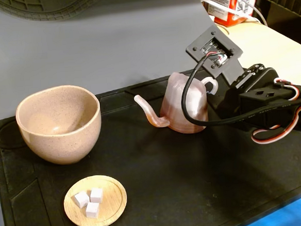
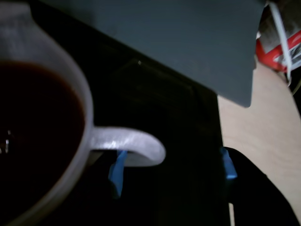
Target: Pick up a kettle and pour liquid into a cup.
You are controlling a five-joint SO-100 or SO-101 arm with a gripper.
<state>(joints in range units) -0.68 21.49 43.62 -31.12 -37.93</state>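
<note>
My gripper will make the kettle (image 1: pixel 187 108) drip some amber liquid onto the black mat when it pours, because the liquid already shows in the low, curved spout (image 1: pixel 153 116).
The pink ridged kettle (image 1: pixel 184 108) stands upright on the black mat, right of centre in the fixed view, with its spout (image 1: pixel 150 114) pointing left toward the cup. The beige speckled cup (image 1: pixel 58 122) stands at the left and looks empty. In the wrist view the kettle's rim (image 2: pixel 81 101) fills the left side, with dark amber-brown liquid (image 2: pixel 33 122) inside. My gripper (image 2: pixel 173 169) is open at the kettle's loop handle (image 2: pixel 136 143). One blue-tipped finger (image 2: pixel 117 170) sits under the handle, the other (image 2: pixel 228 165) well to its right. In the fixed view the gripper (image 1: pixel 215 94) is just right of the kettle, below its camera mount.
A small wooden dish (image 1: pixel 94 201) with three white cubes lies in front of the cup. A grey backdrop board (image 1: pixel 109 38) stands behind the black mat (image 1: pixel 196 182). A red and white container (image 1: pixel 230 1) stands on the beige table at the back right.
</note>
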